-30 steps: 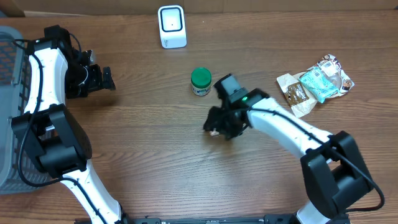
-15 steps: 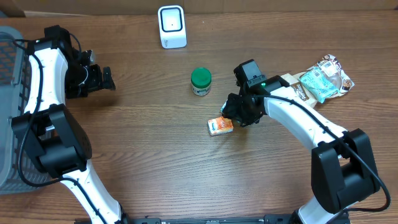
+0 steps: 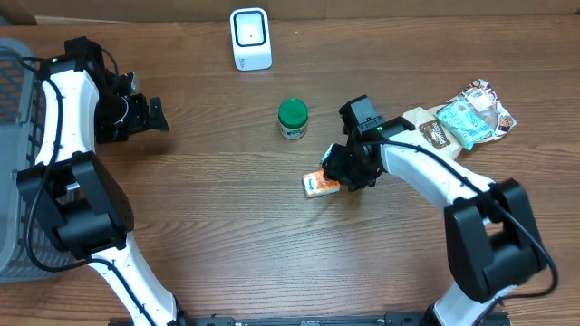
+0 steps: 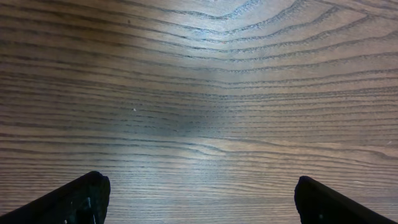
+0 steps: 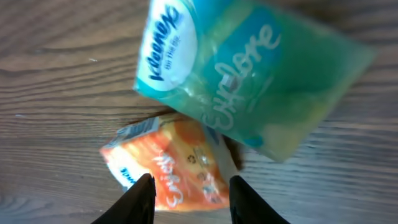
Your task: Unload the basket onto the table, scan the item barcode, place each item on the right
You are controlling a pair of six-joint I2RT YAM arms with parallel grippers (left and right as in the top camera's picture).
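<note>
The teal Kleenex pack overlaps the orange packet's far edge [image 5: 186, 118], so my right gripper should draw the orange packet clear and retake it before scanning its barcode.
A small orange packet [image 3: 319, 184] lies flat on the wood near the table's middle. My right gripper [image 3: 337, 174] hangs over its right end. In the right wrist view the orange packet [image 5: 171, 167] sits between and partly under my fingertips [image 5: 144, 193], and the right gripper [image 5: 191, 179] is partly open, astride it; I cannot tell whether the fingers touch it. A teal Kleenex pack [image 5: 249, 74] lies just beyond, blurred. The white scanner [image 3: 250, 38] stands at the back. My left gripper [image 3: 156, 115] is wide open over bare wood [image 4: 199, 93], with nothing between its fingers.
A green-lidded jar [image 3: 292, 118] stands upright just behind and left of the right gripper. A pile of snack packets [image 3: 462, 122] lies at the right. A grey basket [image 3: 14, 109] sits at the far left edge.
The right gripper swung right, uncovering the orange packet, then eased back left over its end with narrower jaws. The left arm has not moved.
</note>
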